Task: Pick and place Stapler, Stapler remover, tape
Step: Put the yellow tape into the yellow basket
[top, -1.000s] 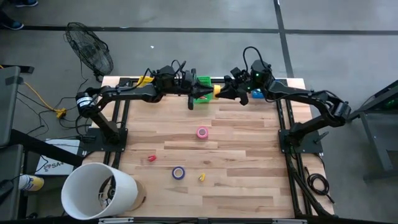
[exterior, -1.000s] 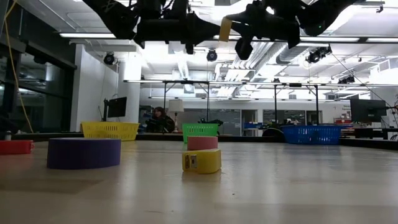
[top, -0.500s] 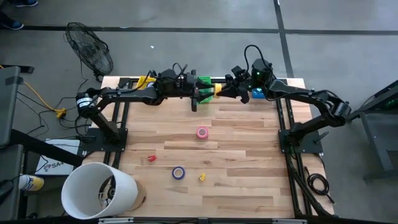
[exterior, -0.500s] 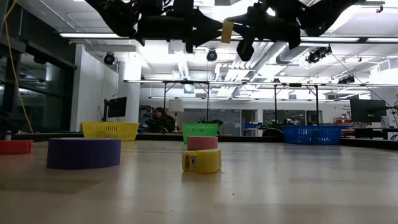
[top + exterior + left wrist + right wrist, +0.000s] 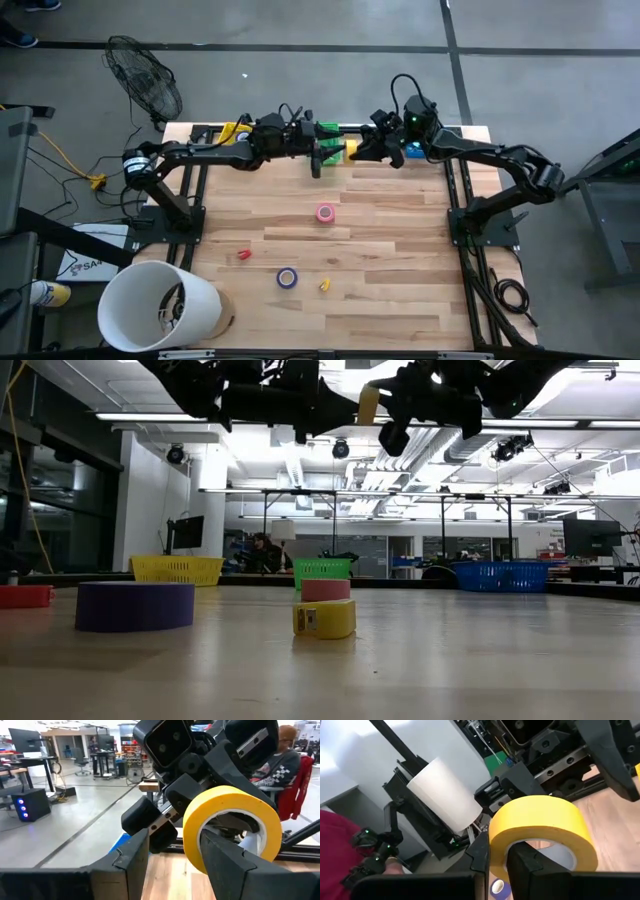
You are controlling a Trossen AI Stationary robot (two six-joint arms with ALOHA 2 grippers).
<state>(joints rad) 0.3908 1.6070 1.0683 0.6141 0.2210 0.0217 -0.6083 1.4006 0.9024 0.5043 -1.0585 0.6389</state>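
Observation:
Next, my left gripper pinches the roll's ring side (image 5: pixel 192 832) and takes the roll to the basket, because my right gripper is holding the yellow tape roll far from the yellow basket (image 5: pixel 232 133).
A yellow tape roll (image 5: pixel 348 147) hangs in the air over the table's far edge, held by my right gripper (image 5: pixel 499 847), which is shut on it. My left gripper (image 5: pixel 172 840) is open and faces it from the table's left. One of its fingers (image 5: pixel 225 862) stands in front of the roll's hole and the other (image 5: pixel 131 862) outside the ring. A pink roll (image 5: pixel 325 212), a purple roll (image 5: pixel 287 278) and a small yellow block-like object (image 5: pixel 325 285) lie flat on the table. No stapler or stapler remover shows. My right gripper has the yellow roll's ring wall (image 5: pixel 496 851) pinched, one finger (image 5: pixel 526 862) inside the hole and one (image 5: pixel 479 855) outside. The fingers come level from the table's right. The roll is lifted clear and stands on edge. My left gripper: I cannot tell whether it touches the roll.
Green basket (image 5: pixel 326 130), yellow basket (image 5: pixel 178 569) and blue basket (image 5: pixel 500 576) sit along the far edge. A small red piece (image 5: pixel 244 255) lies on the table's left half. A white bucket (image 5: pixel 160 305) stands off the near left corner. A seated person (image 5: pixel 292 765) shows beyond the table.
My left gripper has moved toward the table's right, opening at the yellow roll that my right gripper holds, and now brackets the roll's wall. The right gripper and the roll have stayed about where they were.

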